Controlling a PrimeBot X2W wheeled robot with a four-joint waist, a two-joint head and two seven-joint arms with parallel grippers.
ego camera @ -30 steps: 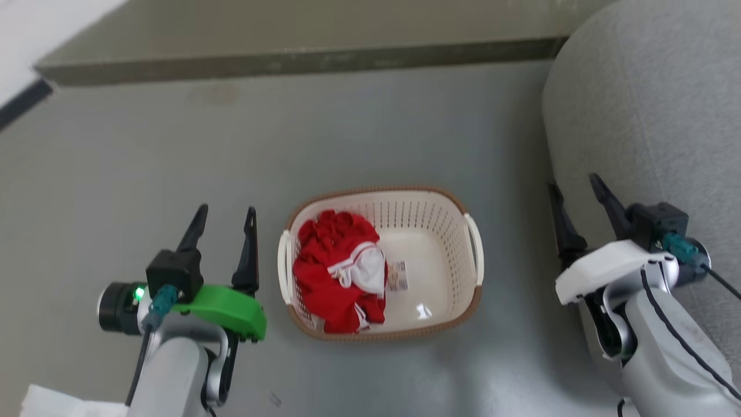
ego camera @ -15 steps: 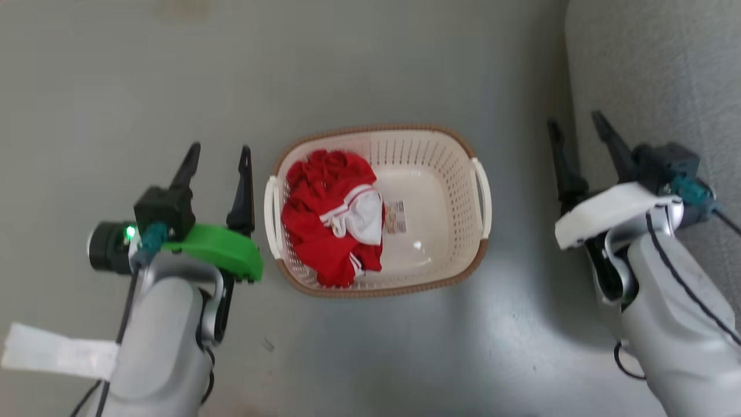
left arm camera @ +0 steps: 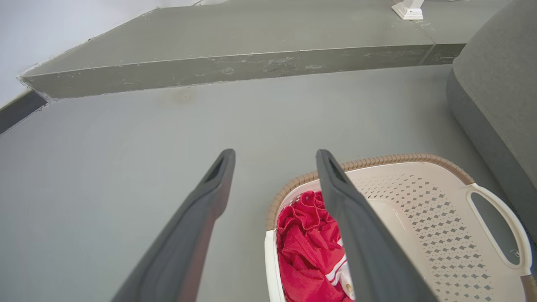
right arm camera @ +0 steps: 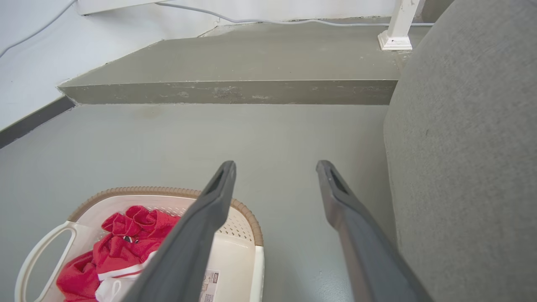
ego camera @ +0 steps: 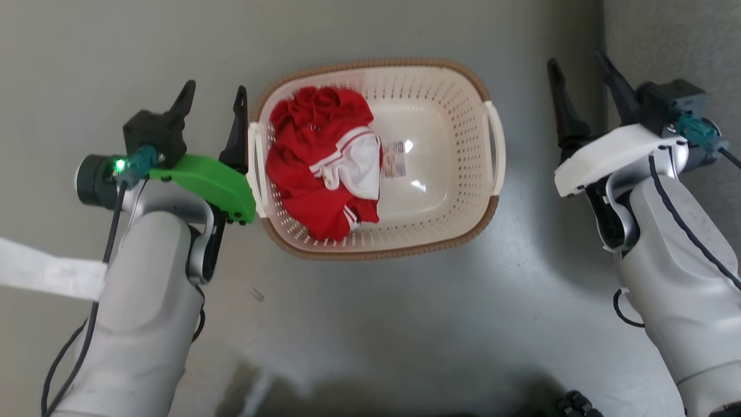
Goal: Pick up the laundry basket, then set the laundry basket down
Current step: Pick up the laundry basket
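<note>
The red and white garment (ego camera: 326,163) is slumped against the basket's end (ego camera: 267,163). It should stay in a heap there when I lift the laundry basket.
The laundry basket (ego camera: 446,104), cream-white with holes and a brown rim, stands on the grey floor between my arms, holding a red and white garment (ego camera: 318,159) and a small label. My left gripper (ego camera: 214,95) is open just left of the basket, its inner finger close beside the white left handle (ego camera: 253,159). My right gripper (ego camera: 579,66) is open, a short way right of the right handle (ego camera: 496,145). In the left wrist view the basket (left arm camera: 419,197) lies to the lower right of the fingers; in the right wrist view the basket (right arm camera: 247,218) lies to the lower left.
A grey upholstered seat (right arm camera: 470,147) rises right beside my right arm. A low concrete step (left arm camera: 235,69) runs across the far side of the floor, with a white post foot (right arm camera: 396,40) on it. A strip of white material (ego camera: 46,272) lies by my left forearm.
The head camera has tilted down, so the whole scene slid up the picture. Both grippers, still open, now flank the basket at handle level, the left one nearer its handle.
</note>
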